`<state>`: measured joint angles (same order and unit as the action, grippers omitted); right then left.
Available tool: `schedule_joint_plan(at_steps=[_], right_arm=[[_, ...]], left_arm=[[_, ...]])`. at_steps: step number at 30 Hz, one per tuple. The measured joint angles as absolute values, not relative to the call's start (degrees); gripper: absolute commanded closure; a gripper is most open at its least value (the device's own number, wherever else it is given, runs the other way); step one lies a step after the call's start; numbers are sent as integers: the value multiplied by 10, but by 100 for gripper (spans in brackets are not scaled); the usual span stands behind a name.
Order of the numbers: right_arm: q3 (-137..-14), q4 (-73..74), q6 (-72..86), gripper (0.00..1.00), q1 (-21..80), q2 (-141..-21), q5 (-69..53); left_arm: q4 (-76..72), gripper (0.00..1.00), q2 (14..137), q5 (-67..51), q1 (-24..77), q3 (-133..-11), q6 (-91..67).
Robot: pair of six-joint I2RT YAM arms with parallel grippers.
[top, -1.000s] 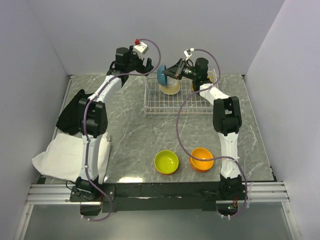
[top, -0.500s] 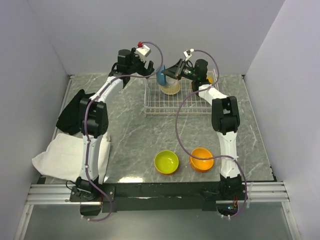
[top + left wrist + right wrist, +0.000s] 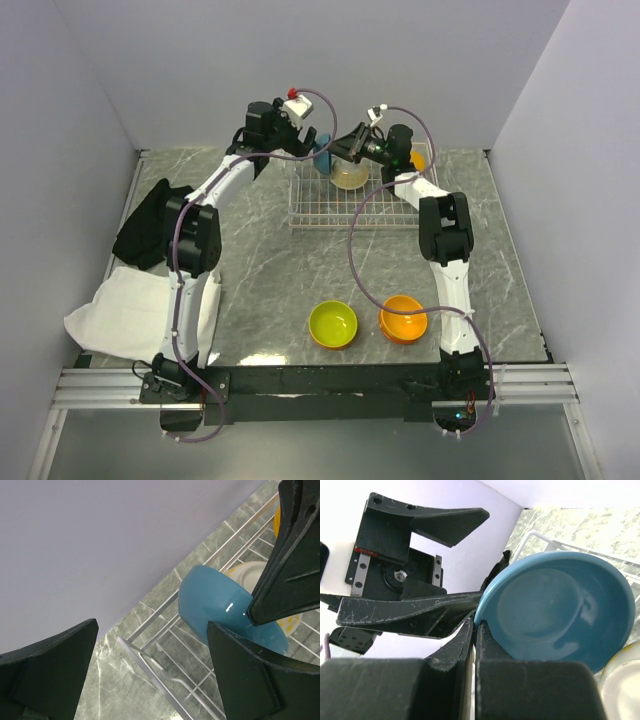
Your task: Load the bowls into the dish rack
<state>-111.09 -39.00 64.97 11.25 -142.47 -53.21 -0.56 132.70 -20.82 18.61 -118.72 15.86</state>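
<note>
I should open my right gripper, which holds the teal-blue bowl (image 3: 322, 155) on edge, while my left gripper leans the teal-blue bowl onto the white patterned bowl (image 3: 350, 177).
The teal-blue bowl (image 3: 322, 155) (image 3: 555, 610) (image 3: 215, 605) stands tilted on edge over the far left corner of the wire dish rack (image 3: 362, 203) (image 3: 150, 657). My right gripper (image 3: 338, 150) (image 3: 479, 622) is shut on its rim. My left gripper (image 3: 305, 138) (image 3: 150, 630) hangs wide open just left of that bowl, holding nothing; its fingers (image 3: 410, 612) show in the right wrist view. A white patterned bowl (image 3: 348, 176) (image 3: 250, 572) lies in the rack under the teal one. An orange bowl (image 3: 418, 160) sits by the rack's far right. A lime green bowl (image 3: 333, 323) and an orange bowl (image 3: 404, 318) rest near the front.
A black cloth (image 3: 150, 225) and a white cloth (image 3: 135, 310) lie on the left of the marble table. Pale walls close in the back and both sides, with the back wall just behind the rack.
My left gripper has moved right, closer to the teal bowl, and opened a little wider. The right gripper and the bowl it pinches have moved slightly down.
</note>
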Motion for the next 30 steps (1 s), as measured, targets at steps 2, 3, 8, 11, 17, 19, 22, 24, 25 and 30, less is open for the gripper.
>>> schedule_joint_plan(at_steps=[2,3,8,11,17,19,22,24,25,30], right_arm=[[-1114,-390,649,100,112,-1427,-532],[-1114,-390,649,100,111,-1427,-532],[-1114,-389,646,99,111,-1427,-532],[-1114,-387,642,99,110,-1427,-532],[-1114,-388,638,99,109,-1428,-532],[-1114,-388,637,99,109,-1429,-532],[-1114,-388,635,98,109,-1432,-532],[-1114,-387,634,98,108,-1436,-532],[-1114,-386,633,98,108,-1437,-532],[-1114,-381,632,98,108,-1439,-532]], left_arm=[[-5,2,1327,-206,186,-1187,160],[-5,2,1327,-204,186,-1187,163],[-5,3,1327,-196,186,-1187,169],[-5,3,1327,-196,186,-1187,169],[-6,3,1329,-196,186,-1185,185],[-6,3,1330,-194,186,-1181,193],[-8,2,1331,-189,186,-1168,208],[-9,2,1331,-184,187,-1155,222],[-10,1,1331,-180,188,-1149,231],[-12,1,1331,-167,198,-1137,272]])
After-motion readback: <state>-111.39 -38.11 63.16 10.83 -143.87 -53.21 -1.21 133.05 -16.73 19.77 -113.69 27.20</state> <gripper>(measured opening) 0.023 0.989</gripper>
